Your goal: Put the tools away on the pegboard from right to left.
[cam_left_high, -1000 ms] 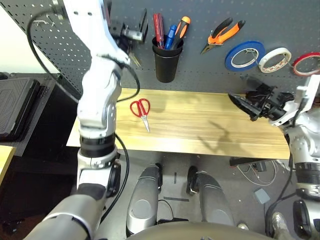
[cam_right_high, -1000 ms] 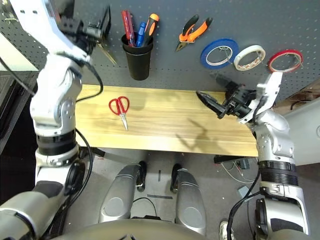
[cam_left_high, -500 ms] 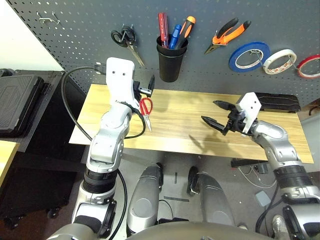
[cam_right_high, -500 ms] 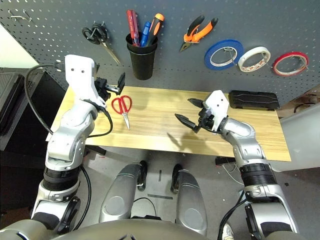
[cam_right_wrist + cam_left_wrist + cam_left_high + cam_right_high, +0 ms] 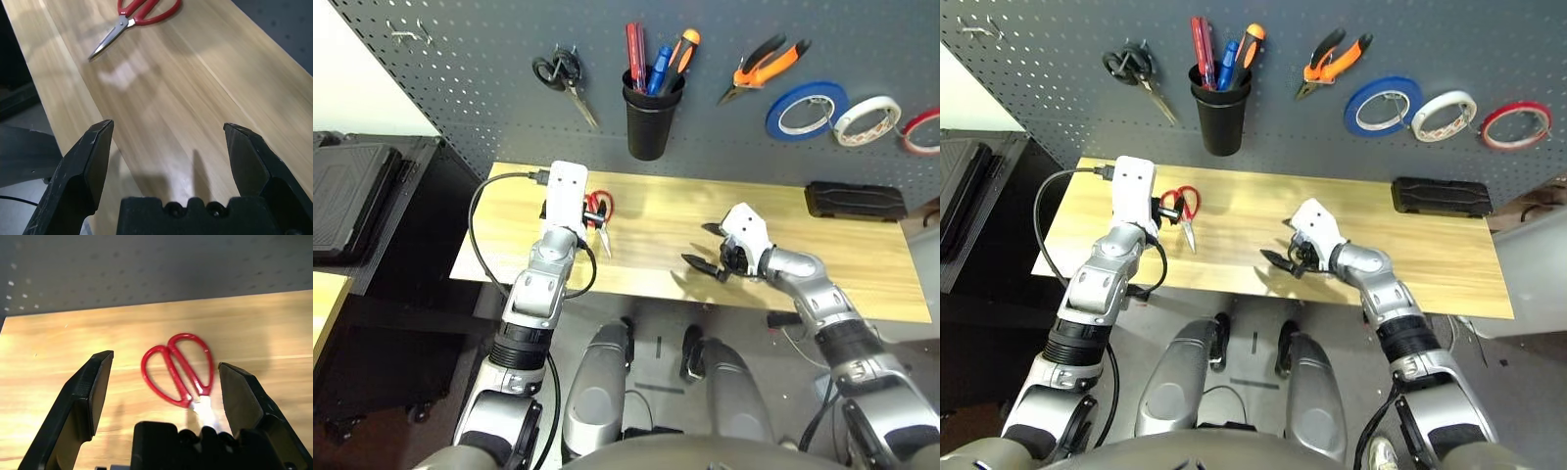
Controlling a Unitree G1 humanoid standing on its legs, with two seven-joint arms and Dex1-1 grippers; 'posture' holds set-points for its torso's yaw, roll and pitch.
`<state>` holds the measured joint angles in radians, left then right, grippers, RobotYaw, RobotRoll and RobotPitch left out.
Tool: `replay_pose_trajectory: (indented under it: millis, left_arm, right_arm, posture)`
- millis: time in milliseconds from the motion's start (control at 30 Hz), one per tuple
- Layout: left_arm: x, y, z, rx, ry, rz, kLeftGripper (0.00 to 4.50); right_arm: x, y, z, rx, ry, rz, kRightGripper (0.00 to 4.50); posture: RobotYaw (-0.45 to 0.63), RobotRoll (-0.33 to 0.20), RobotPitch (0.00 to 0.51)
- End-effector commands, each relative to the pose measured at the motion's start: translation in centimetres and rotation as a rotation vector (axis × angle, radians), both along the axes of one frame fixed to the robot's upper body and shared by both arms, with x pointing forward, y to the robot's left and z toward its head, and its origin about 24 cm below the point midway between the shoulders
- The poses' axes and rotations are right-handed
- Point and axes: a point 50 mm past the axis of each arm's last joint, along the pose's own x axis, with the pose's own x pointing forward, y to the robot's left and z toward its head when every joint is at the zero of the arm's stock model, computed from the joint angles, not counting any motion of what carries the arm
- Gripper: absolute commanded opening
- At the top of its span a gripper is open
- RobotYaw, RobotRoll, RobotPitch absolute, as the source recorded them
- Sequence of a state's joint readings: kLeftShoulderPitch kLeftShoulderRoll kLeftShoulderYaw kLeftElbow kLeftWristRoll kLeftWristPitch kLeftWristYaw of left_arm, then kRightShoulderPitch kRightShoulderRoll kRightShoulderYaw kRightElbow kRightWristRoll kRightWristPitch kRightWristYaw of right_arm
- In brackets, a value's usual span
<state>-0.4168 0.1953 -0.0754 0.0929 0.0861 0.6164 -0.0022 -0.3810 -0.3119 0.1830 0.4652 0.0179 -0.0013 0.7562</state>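
The smaller red handle has an open hole [image 5: 163, 374] and clear table beside it, so the robot's left gripper should keep going down until its fingers straddle the handle's outer side [image 5: 145, 374].
Red-handled scissors [image 5: 599, 210] lie on the wooden table [image 5: 783, 230], left of centre, blades toward the front edge. My left gripper [image 5: 165, 361] hangs open just over them, one finger on each side of the red handles [image 5: 178, 369]. My right gripper [image 5: 700, 247] is open and empty over the middle of the table, pointing left at the scissors [image 5: 142, 12]. On the pegboard [image 5: 460, 59] hang the orange-and-black pliers [image 5: 764, 64] and the red tape ring [image 5: 925, 132]. A red-handled screwdriver [image 5: 631, 49] stands in the black cup [image 5: 648, 122].
Black-handled scissors [image 5: 563, 78] hang on the pegboard left of the cup; blue [image 5: 806, 108] and white [image 5: 867, 116] tape rolls hang right of the pliers. A flat black case [image 5: 855, 199] lies at the table's back right. A dark box [image 5: 347, 196] sits off the table's left end.
My left arm has dropped from the pegboard and brought its open gripper down over the red scissors. My right gripper has swung left and down to the table's middle.
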Motion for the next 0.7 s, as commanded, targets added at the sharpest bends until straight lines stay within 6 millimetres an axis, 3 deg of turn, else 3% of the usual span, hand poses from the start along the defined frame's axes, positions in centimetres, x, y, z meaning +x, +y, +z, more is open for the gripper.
replay_pose_trajectory:
  millis: [33,300,667,700]
  left_arm:
    - [0.6,1.0,-2.1,0.001,0.067,0.054,4.46]
    - [2.6,2.5,-4.3,0.003,0.125,0.115,4.46]
    - [3.6,2.7,-6.5,0.013,0.210,0.163,4.46]
    - [3.5,2.7,-6.8,0.017,0.228,0.165,4.30]
  right_arm:
    - [-0.2,1.0,-0.8,-0.014,0.015,-0.002,4.50]
    - [-0.2,2.7,-0.5,0.005,-0.008,-0.001,4.50]
    - [-0.7,2.4,-0.1,0.007,-0.021,-0.018,4.50]
    - [-0.6,2.3,0.0,0.008,-0.024,-0.020,4.50]
  posture:
    - [0.23,0.000,0.325]
    - [0.21,0.000,0.335]
    - [0.17,0.000,0.332]
    - [0.17,0.000,0.331]
